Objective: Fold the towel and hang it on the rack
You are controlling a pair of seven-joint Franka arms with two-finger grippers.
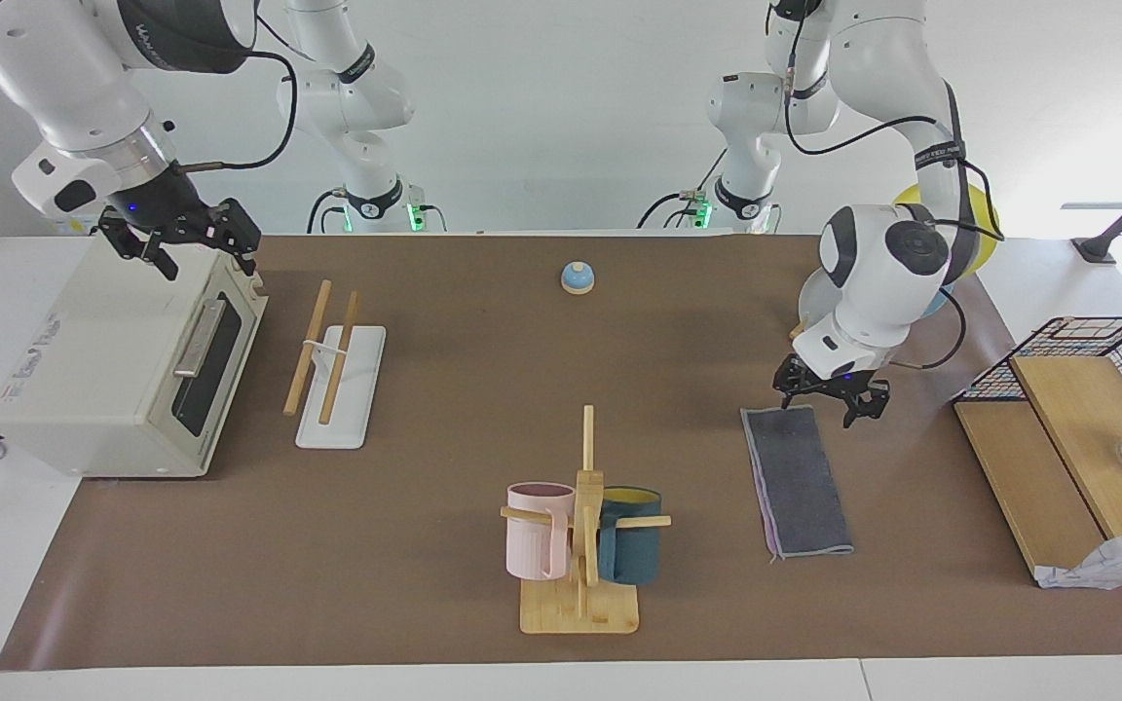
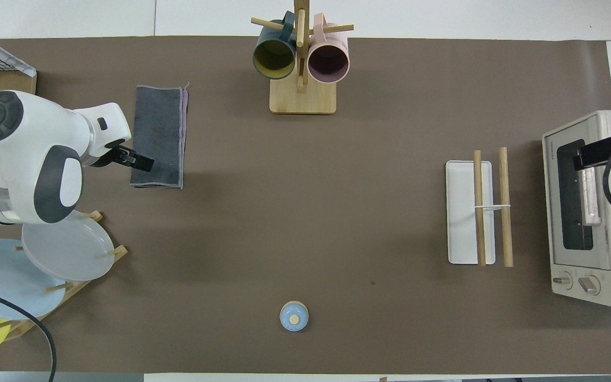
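I continue lowering my left gripper, with its open fingers across the folded towel's long edge point(image 1: 822, 442), until they are on both sides of its end nearer the robots point(image 2: 155, 179), and then close them.
The towel point(image 1: 800, 482) lies folded into a long strip, dark grey face up with a thin purple edge showing, toward the left arm's end of the table; it also shows in the overhead view point(image 2: 158, 137). My left gripper point(image 1: 832, 397) point(image 2: 138, 159) is open and hovers low over the end of the towel nearer the robots. The rack point(image 1: 337, 360) point(image 2: 491, 212), two wooden rods on a white base, stands bare toward the right arm's end. My right gripper point(image 1: 199, 248) point(image 2: 602, 151) is open and waits over the toaster oven.
A toaster oven point(image 1: 123, 370) point(image 2: 586, 212) stands beside the rack. A mug tree point(image 1: 585, 526) point(image 2: 301, 58) with pink and teal mugs stands farthest from the robots. A blue bell point(image 1: 577, 277) sits near them. Plates point(image 2: 67, 249) and a wire basket point(image 1: 1097, 360) are near the left arm.
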